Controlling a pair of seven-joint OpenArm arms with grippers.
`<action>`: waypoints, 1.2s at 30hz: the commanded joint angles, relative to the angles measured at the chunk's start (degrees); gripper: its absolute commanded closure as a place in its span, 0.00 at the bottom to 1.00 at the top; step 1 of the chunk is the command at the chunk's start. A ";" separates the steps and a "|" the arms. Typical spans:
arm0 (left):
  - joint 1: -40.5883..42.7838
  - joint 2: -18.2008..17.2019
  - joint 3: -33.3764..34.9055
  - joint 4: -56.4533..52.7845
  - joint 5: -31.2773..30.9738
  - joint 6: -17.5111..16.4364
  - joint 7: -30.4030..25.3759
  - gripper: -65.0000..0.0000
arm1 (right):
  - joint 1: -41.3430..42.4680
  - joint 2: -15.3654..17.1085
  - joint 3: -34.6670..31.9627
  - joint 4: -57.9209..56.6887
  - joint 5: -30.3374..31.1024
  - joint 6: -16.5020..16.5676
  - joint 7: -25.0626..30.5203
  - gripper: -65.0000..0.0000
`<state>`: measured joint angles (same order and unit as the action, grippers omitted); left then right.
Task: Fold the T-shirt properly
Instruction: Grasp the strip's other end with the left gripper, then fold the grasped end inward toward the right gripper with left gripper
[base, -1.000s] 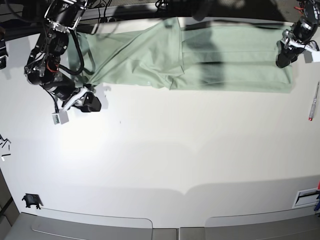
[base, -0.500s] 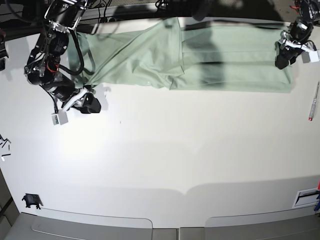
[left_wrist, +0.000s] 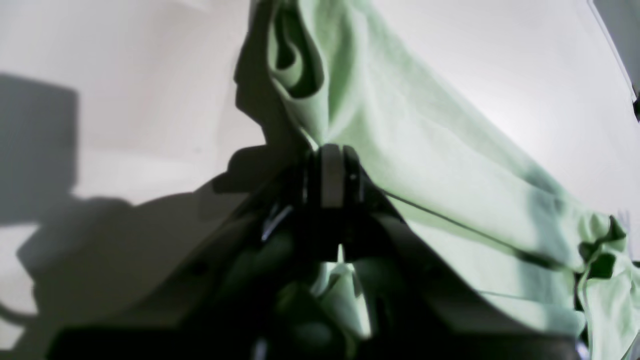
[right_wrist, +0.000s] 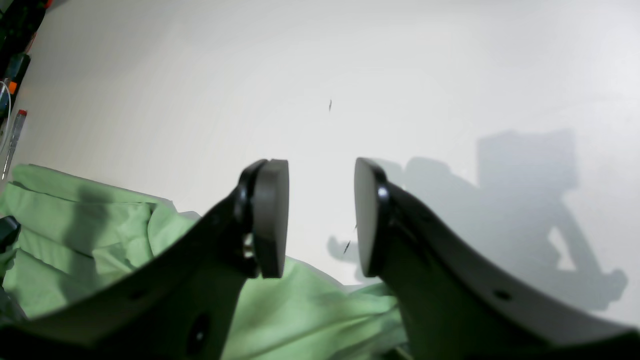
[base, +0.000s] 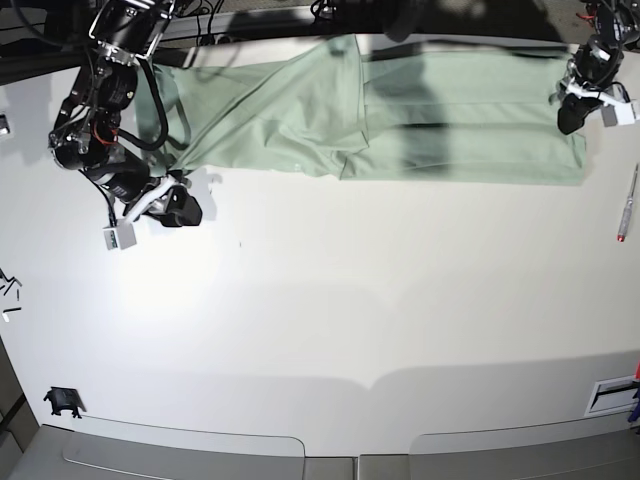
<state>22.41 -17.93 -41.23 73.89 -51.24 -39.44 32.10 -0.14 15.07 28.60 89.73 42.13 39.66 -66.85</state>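
I should next move the T-shirt's end edge (base: 577, 157), pinched in my left gripper, inward until it reaches the bunched folds (base: 354, 138), since flat cloth leads to them.
The pale green T-shirt (base: 420, 110) lies spread along the far edge of the white table (base: 350, 300), with folds bunched toward its left half. At the shirt's right end my left gripper (base: 571, 119) is down on the cloth. In the left wrist view the left gripper (left_wrist: 332, 172) is shut, and the T-shirt (left_wrist: 425, 150) is pinched between its pads and rises from them like a tent. My right gripper (base: 184, 209) hovers by the shirt's lower left corner. It stands open (right_wrist: 320, 215) with only bare table between its fingers (right_wrist: 270, 215), the green cloth (right_wrist: 300, 310) lying just behind them.
A small screwdriver (base: 628, 203) lies near the table's right edge. A small black clip (base: 62, 402) sits at the front left, a white label (base: 610, 396) at the front right, and small dark bits (base: 8, 283) at the left edge.
My left gripper has closed on the shirt's right end and shifted slightly toward the far edge. The right arm has barely moved and its jaws stay apart.
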 joint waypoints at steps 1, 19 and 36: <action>0.17 -0.98 -0.28 1.42 -2.71 -0.56 -0.57 1.00 | 0.92 0.81 0.31 0.90 0.98 0.34 1.51 0.68; 2.84 7.17 6.38 18.51 -29.35 -0.56 22.34 1.00 | 0.92 0.83 0.31 0.87 -12.17 -2.19 5.90 0.68; -1.66 11.41 33.44 18.51 -17.88 -0.56 17.88 1.00 | 0.92 0.81 0.31 0.87 -12.17 -2.21 5.99 0.68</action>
<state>21.21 -6.37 -7.66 91.37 -67.18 -39.27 50.92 -0.14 15.05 28.64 89.73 28.88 37.32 -62.15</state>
